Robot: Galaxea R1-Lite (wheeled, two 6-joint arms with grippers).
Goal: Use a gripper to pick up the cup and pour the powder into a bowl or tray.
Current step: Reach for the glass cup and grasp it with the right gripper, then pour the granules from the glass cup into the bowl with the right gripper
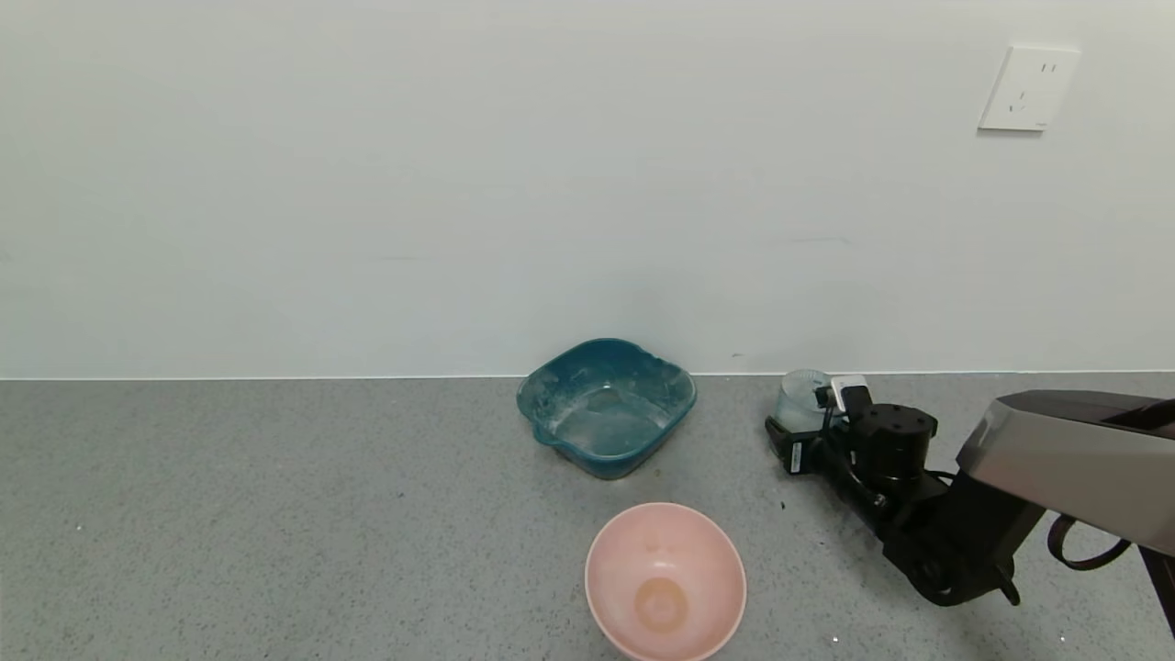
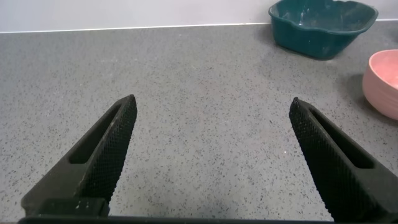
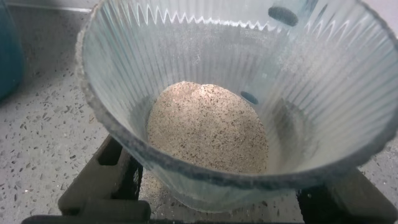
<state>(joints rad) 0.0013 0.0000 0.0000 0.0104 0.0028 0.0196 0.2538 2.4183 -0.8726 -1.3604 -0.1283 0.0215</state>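
Note:
Loose powder (image 3: 208, 127) sits low below the cup's tall ribbed side (image 3: 186, 53), so the powder will slide toward the cup's rim and only partly spill when the robot pours.
The cup (image 1: 800, 397), a clear ribbed tumbler dusted white, stands upright on the grey counter by the wall, to the right of the teal basin (image 1: 606, 404). My right gripper (image 1: 797, 431) is closed on the cup, one jaw on each side of the cup's base. In the right wrist view the cup (image 3: 186, 56) fills the picture, with a heap of off-white powder (image 3: 208, 127) on its bottom and my right gripper (image 3: 217, 193) beneath it. My left gripper (image 2: 211, 109) is open and empty, low over bare counter, out of the head view.
A round pink bowl (image 1: 665, 578) sits in front of the basin, near the counter's front edge. The left wrist view shows the basin (image 2: 323, 25) and the pink bowl (image 2: 382, 84) far off. The wall runs close behind the cup and basin.

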